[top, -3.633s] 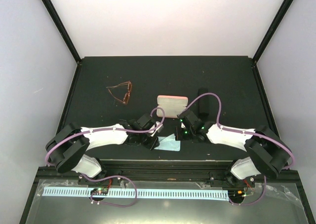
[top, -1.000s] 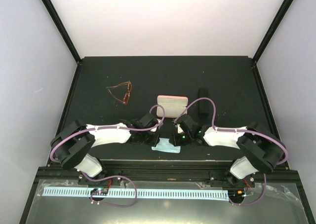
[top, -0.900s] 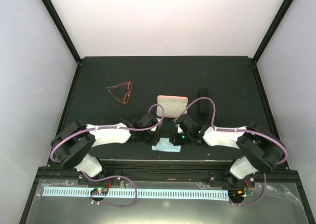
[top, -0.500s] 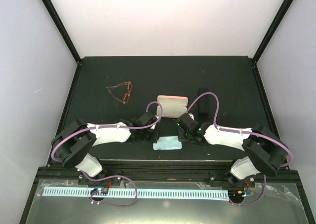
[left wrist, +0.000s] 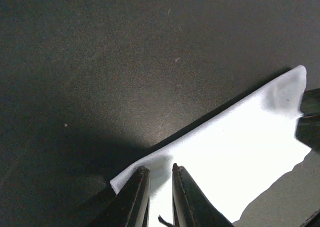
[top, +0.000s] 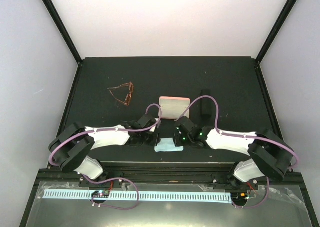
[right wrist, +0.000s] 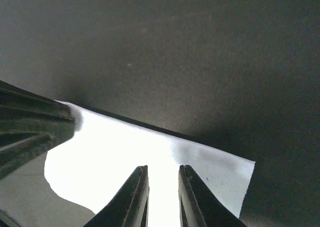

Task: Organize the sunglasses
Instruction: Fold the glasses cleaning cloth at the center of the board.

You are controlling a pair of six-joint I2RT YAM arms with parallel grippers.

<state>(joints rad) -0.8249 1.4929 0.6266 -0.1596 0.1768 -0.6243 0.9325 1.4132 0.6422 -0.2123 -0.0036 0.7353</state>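
The left gripper should open wide, straddle the cloth's end edge (left wrist: 114,183) and pinch it before lifting the cloth, because both of the left gripper's fingers are inward of the cloth's end (left wrist: 160,179).
The brownish-amber sunglasses (top: 121,94) lie open at the back left of the table, far from both grippers. The red-pink pair is out of view. A light blue cloth (top: 167,146) lies flat near the front edge between my grippers. My left gripper (top: 155,138) is at the cloth's left end, its jaws slightly apart over that corner (left wrist: 160,169). My right gripper (top: 177,138) is at the cloth's right end, its jaws also slightly apart over the cloth (right wrist: 163,169). The cloth shows bright white in the left wrist view (left wrist: 240,147) and in the right wrist view (right wrist: 115,147).
A pink oblong case (top: 174,107) lies just behind the grippers at the middle. A black oblong case (top: 205,98) lies to its right. Black frame posts stand at the table's back corners.
The cloth was mostly spread out between both grippers and now lies flat on the table. The right gripper has opened a little, the left has closed a little, and both stay at its ends.
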